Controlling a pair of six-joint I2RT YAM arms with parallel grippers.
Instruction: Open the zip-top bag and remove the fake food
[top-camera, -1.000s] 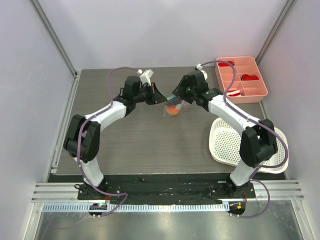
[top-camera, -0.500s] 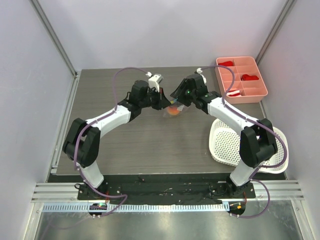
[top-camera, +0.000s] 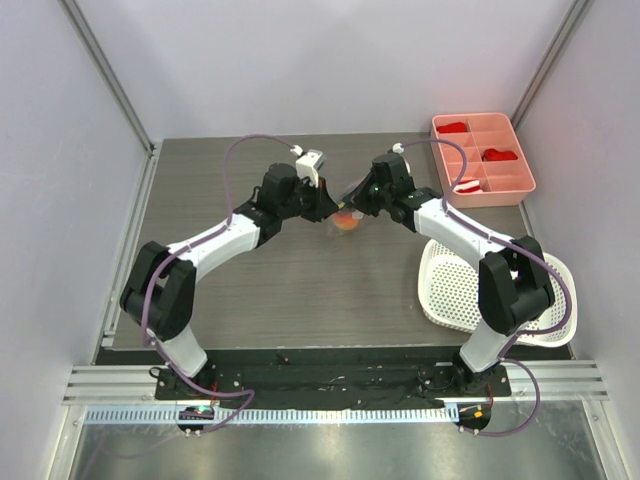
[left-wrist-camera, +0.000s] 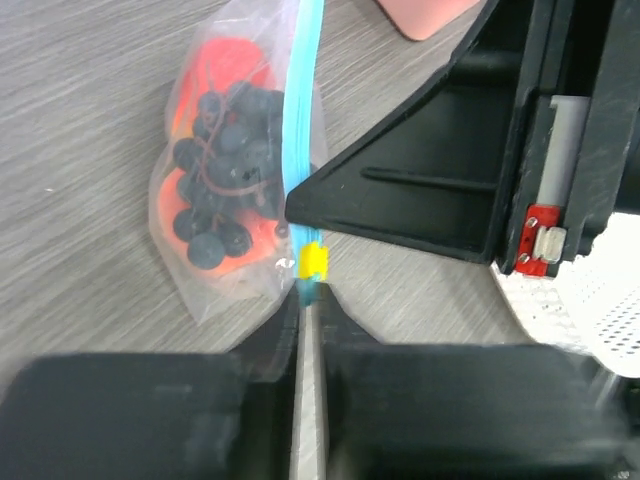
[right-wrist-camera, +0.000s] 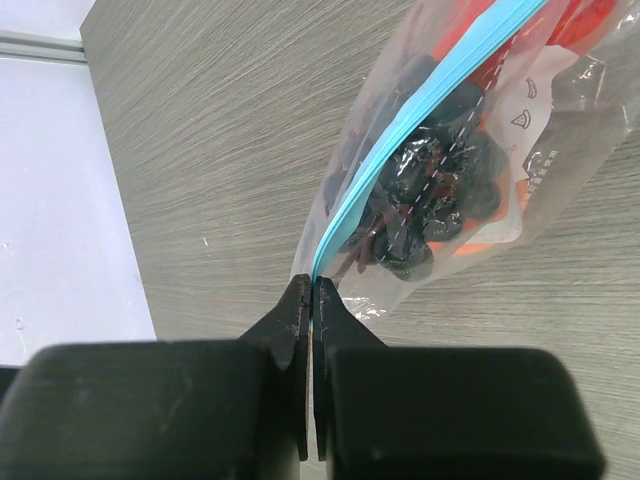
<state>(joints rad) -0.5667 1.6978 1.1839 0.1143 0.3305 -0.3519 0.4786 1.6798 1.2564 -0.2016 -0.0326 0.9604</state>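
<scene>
The end of the bag's teal zip (left-wrist-camera: 222, 165) is crowded by both my grippers at the yellow slider (left-wrist-camera: 313, 261), so next my left gripper opens and moves away before I put the bag down.
The zip-top bag (top-camera: 345, 222) hangs just above the table's middle, between both grippers. In the left wrist view, the clear bag (left-wrist-camera: 215, 265) holds fake food: a black berry cluster (left-wrist-camera: 225, 170) over orange-red pieces (left-wrist-camera: 215, 65). My left gripper (left-wrist-camera: 308, 300) is shut on the end of the teal zip strip (left-wrist-camera: 303, 100), right at the yellow slider (left-wrist-camera: 313, 262). The right gripper (right-wrist-camera: 312, 292) is shut on the same end of the zip strip (right-wrist-camera: 420, 120), just beside the slider; the berries (right-wrist-camera: 440, 205) show through the plastic. From above, the left gripper (top-camera: 327, 206) and right gripper (top-camera: 352, 198) almost touch.
A pink divided tray (top-camera: 500, 170) with red and white bits stands at the back right. A white perforated basket (top-camera: 455, 290) lies at the right, partly under my right arm. The enclosure's walls rise on both sides.
The right gripper has shut on the zip strip. The left arm has shifted only slightly, keeping the two grippers close together over the bag.
</scene>
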